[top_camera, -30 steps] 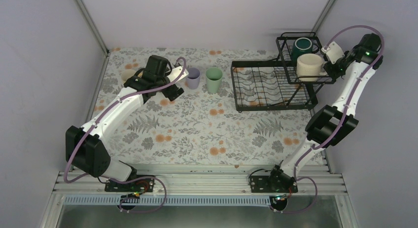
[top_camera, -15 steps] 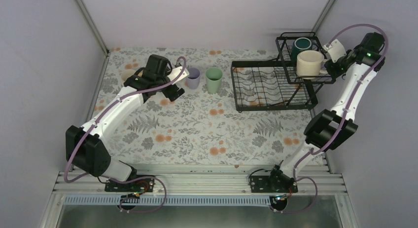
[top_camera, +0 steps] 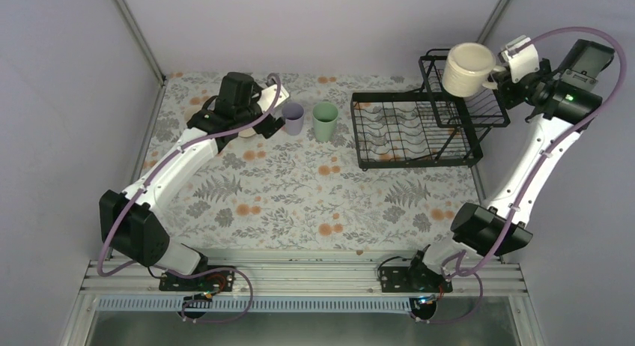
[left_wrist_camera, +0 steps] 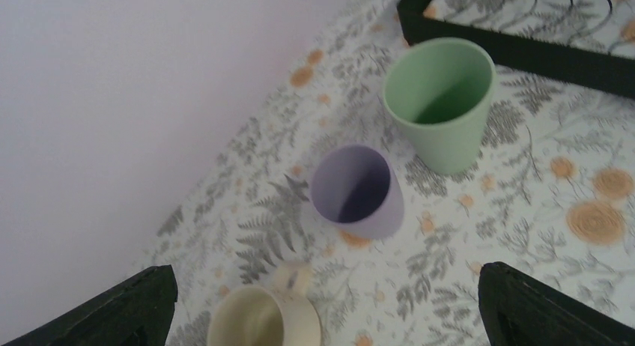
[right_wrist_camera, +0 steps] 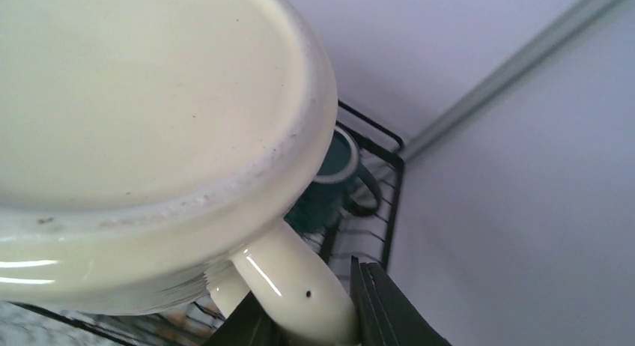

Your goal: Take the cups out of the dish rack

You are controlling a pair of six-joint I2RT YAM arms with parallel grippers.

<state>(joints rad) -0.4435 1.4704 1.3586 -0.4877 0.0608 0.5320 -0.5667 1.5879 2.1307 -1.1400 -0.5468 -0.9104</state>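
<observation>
My left gripper should meet my right gripper in midair and take the mug's rim [top_camera: 458, 93], because my right gripper is holding the cream mug by its handle [top_camera: 490, 82], far from the tumblers.
My right gripper [top_camera: 499, 79] is shut on the handle of the cream mug [top_camera: 468, 69] and holds it in the air above the raised basket of the black wire dish rack [top_camera: 389, 164]. In the right wrist view the fingers [right_wrist_camera: 378, 305] clamp the handle of the cream mug [right_wrist_camera: 150, 106], and the dark green mug [right_wrist_camera: 337, 183] sits in the basket [right_wrist_camera: 391, 204] below. My left gripper [top_camera: 263, 126] is open and empty over the table. Below it stand the lavender tumbler [left_wrist_camera: 358, 190], the mint-green tumbler [left_wrist_camera: 442, 102] and a pale yellow mug [left_wrist_camera: 262, 322].
The lavender tumbler [top_camera: 293, 118] and the mint tumbler [top_camera: 325, 121] stand side by side just left of the rack tray. The enclosure's walls close in the back and both sides. The floral mat [top_camera: 314, 204] covers the table.
My right arm has lifted the cream mug up out of the rack's basket. My left gripper has shifted slightly toward the back, near the lavender tumbler.
</observation>
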